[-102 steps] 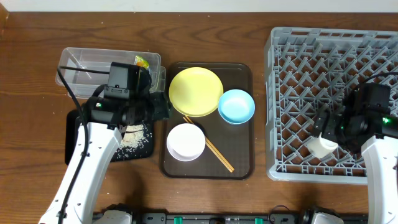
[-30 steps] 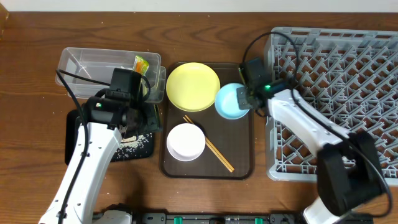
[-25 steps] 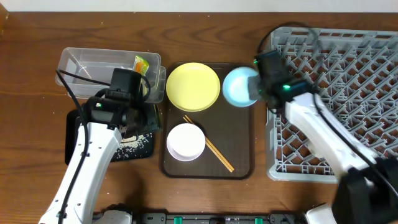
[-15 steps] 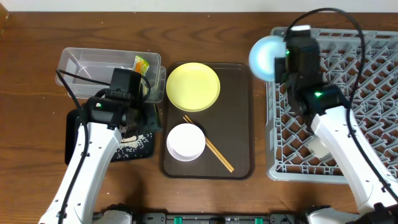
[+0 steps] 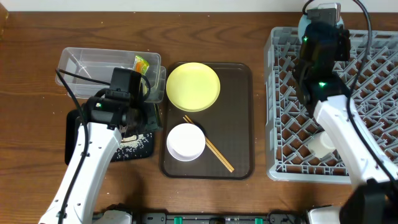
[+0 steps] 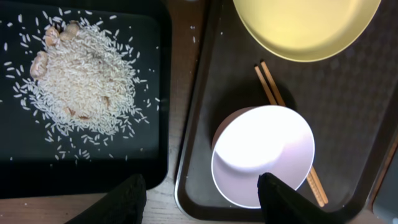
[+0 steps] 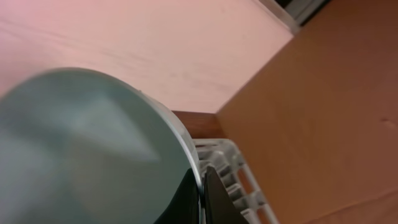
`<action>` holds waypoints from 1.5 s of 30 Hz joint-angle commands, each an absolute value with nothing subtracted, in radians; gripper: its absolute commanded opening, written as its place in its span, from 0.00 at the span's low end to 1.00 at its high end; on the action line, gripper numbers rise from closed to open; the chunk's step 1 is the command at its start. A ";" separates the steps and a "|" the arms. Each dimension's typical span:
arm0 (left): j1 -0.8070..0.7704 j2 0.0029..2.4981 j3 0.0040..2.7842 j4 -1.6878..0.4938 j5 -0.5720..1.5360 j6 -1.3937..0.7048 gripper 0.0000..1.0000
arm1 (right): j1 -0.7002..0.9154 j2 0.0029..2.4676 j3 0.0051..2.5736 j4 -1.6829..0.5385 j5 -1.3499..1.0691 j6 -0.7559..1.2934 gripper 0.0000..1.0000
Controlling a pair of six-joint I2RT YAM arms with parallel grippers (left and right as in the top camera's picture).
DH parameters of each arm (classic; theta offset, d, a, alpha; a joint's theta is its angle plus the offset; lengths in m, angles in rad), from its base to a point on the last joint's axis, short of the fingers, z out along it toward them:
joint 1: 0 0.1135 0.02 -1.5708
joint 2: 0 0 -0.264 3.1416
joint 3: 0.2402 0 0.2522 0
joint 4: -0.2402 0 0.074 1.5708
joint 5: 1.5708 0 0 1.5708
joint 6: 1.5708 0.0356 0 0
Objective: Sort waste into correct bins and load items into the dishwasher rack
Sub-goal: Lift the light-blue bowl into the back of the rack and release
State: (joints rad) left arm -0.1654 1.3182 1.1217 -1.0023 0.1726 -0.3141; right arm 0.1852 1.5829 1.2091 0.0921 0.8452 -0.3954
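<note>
The light blue bowl [image 5: 303, 25] is on edge and the rack's far corner [image 5: 284, 53] is free, so the robot's right gripper should go on lowering the bowl there before it lets go among the pegs.
My right gripper [image 7: 200, 193] is shut on the rim of the light blue bowl [image 7: 81, 149], held on edge above the far left corner of the dishwasher rack [image 5: 348, 106]. From overhead only a sliver of the bowl [image 5: 302, 22] shows behind the wrist. The pale cup [image 5: 321, 144] lies in the rack. My left gripper [image 6: 202, 202] hangs open over the gap between the black tray [image 6: 18, 168] with its rice [image 6: 84, 81] and the white bowl [image 6: 264, 152]. Chopsticks [image 6: 270, 87] and the yellow plate [image 6: 305, 25] lie beyond. The wrapper [image 5: 142, 63] sits in the clear tub [image 5: 87, 62].
The dark brown serving tray [image 5: 239, 124] holds the plate, white bowl and chopsticks in the middle of the wooden table. The rack's upright pegs stand close under my right arm [image 5: 320, 56].
My right arm lifted the light blue bowl off the serving tray and carried it up and right to the rack's far left corner. The left arm stayed still.
</note>
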 commanded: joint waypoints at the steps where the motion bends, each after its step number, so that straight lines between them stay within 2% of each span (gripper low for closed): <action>1: -0.163 1.313 1.117 -1.005 0.156 -0.311 0.61 | 0.165 1.646 1.219 0.147 0.920 -0.535 0.01; 5: -0.163 1.313 1.117 -1.005 0.155 -0.311 0.61 | 0.160 1.716 1.219 0.223 0.925 -0.613 0.01; 11: -0.163 1.313 1.117 -1.005 0.156 -0.311 0.61 | 0.160 1.800 1.219 0.287 0.928 -0.615 0.01; 30: -0.163 1.313 1.117 -1.005 0.156 -0.311 0.61 | 0.218 1.914 1.218 0.277 0.905 -0.588 0.01; 37: -0.163 1.313 1.117 -1.005 0.156 -0.311 0.61 | 0.247 1.915 1.218 0.165 0.905 -0.466 0.01; 43: -0.163 1.313 1.117 -1.005 0.156 -0.311 0.61 | 0.279 1.904 1.218 -0.025 0.905 -0.229 0.01; 45: -0.163 1.313 1.117 -1.005 0.156 -0.311 0.61 | 0.289 1.888 1.218 -0.075 0.903 -0.163 0.06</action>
State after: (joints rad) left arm -0.1654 1.3182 1.1213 -1.0019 0.1722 -0.3141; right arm 0.2558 1.8877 1.2335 -0.0261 0.9466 -0.3168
